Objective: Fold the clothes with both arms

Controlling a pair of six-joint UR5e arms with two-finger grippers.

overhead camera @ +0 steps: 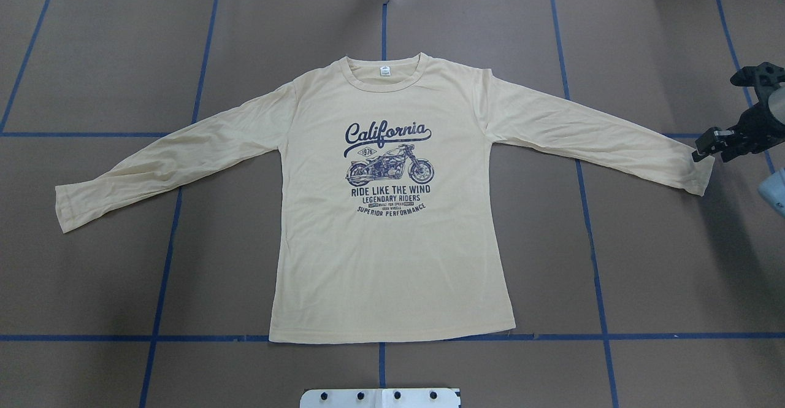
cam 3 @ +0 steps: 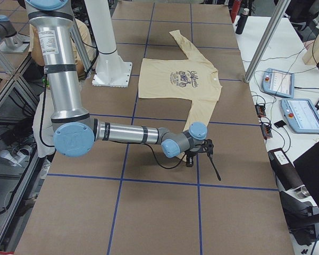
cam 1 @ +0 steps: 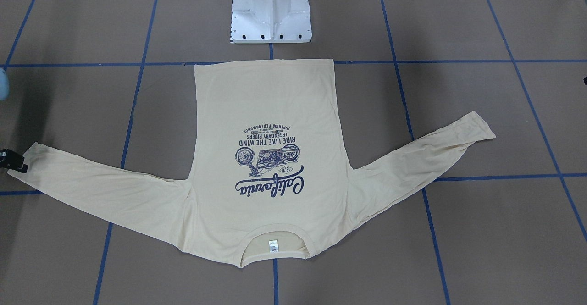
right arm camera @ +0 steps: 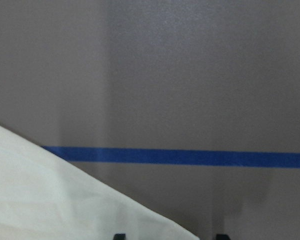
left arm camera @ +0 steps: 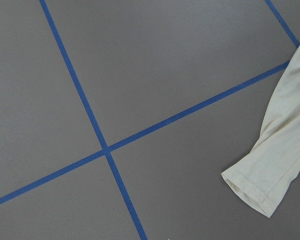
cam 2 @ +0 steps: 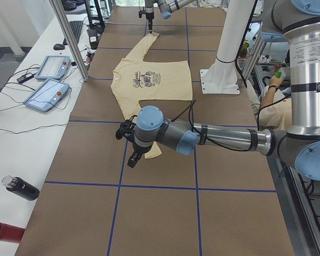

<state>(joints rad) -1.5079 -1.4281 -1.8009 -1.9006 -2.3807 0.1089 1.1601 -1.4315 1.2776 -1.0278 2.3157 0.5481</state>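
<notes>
The cuff's corner (right arm camera: 191, 237) is off the middle of my right gripper's open fingers, so next I move my right gripper over that corner (cam 1: 11, 174) and pinch it before I fold the sleeve.
The clothes are one cream long-sleeved T-shirt (overhead camera: 392, 261), lying flat and print-up on the brown table with both sleeves spread; its hem points toward the pedestal. My right gripper (overhead camera: 704, 150) sits low at the cuff of the sleeve on the robot's right (overhead camera: 687, 165). In the right wrist view its fingertips (right arm camera: 119, 236) stand apart, open, with the fabric edge (right arm camera: 65, 200) below them. My left gripper (cam 2: 129, 146) shows only in the exterior left view, hovering out beyond the other cuff (left arm camera: 255, 185); whether it is open or shut I cannot tell.
The white pedestal base (cam 1: 270, 20) stands just beyond the hem. Blue tape lines (overhead camera: 184, 337) grid the table. Two teach pendants (cam 2: 48, 93), a metal post (cam 2: 69, 42) and bottles (cam 2: 21, 188) line the far side. A seated person (cam 2: 272, 101) is behind the robot.
</notes>
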